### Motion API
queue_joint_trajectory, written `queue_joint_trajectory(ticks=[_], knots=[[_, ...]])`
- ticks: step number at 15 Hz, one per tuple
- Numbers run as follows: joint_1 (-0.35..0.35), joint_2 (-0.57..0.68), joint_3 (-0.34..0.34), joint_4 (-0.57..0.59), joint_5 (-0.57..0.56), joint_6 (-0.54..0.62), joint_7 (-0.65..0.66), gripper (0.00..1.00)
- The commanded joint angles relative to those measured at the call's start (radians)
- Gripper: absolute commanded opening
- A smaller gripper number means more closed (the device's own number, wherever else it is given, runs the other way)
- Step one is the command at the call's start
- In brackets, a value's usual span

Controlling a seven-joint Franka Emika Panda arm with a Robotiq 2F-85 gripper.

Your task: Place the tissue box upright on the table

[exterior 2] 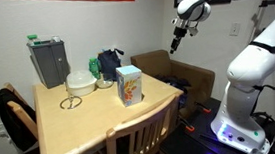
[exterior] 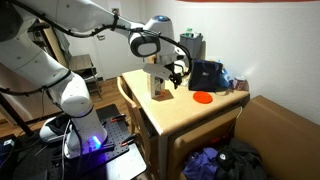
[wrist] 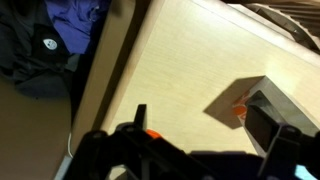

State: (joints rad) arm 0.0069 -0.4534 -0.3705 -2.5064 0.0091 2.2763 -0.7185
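Note:
My gripper is pointing down while the tissue box's opening (wrist: 268,103) faces the side. Next, I tilt my gripper level and move in low at the box's open side (exterior 2: 140,87).
The tissue box (exterior 2: 129,85) stands upright near the front right part of the light wooden table (exterior 2: 81,122). It is pale with an orange-patterned face, and it also shows in an exterior view (exterior: 158,83). My gripper (exterior 2: 177,35) hangs high in the air, above the table's right part. In an exterior view (exterior: 177,72) it appears beside the box. In the wrist view my gripper (wrist: 215,125) is open and empty. That view looks down on the table top, with the box (wrist: 252,100) at the right.
A tall grey container (exterior 2: 48,62), a white bowl (exterior 2: 80,82) and a dark bag (exterior 2: 108,64) stand at the table's back. A red disc (exterior: 202,97) lies on the table. A chair (exterior 2: 133,143) is at the front, a brown armchair (exterior 2: 167,64) beside the table, and clothes (exterior: 225,160) on the armchair's seat.

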Motion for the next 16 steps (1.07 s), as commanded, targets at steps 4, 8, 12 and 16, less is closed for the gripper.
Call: queue_joint_trajectory(ticks=[4,8,12,16], knots=[[0.075,0.143,-0.055,0.132,0.289,-0.043,-0.349,1.0],[0.052,0.284,-0.06,0.236,0.488,-0.235,-0.517,1.0],[-0.03,0.443,-0.017,0.376,0.622,-0.521,-0.552,1.0],[-0.129,0.553,0.047,0.489,0.65,-0.722,-0.514,1.0]])
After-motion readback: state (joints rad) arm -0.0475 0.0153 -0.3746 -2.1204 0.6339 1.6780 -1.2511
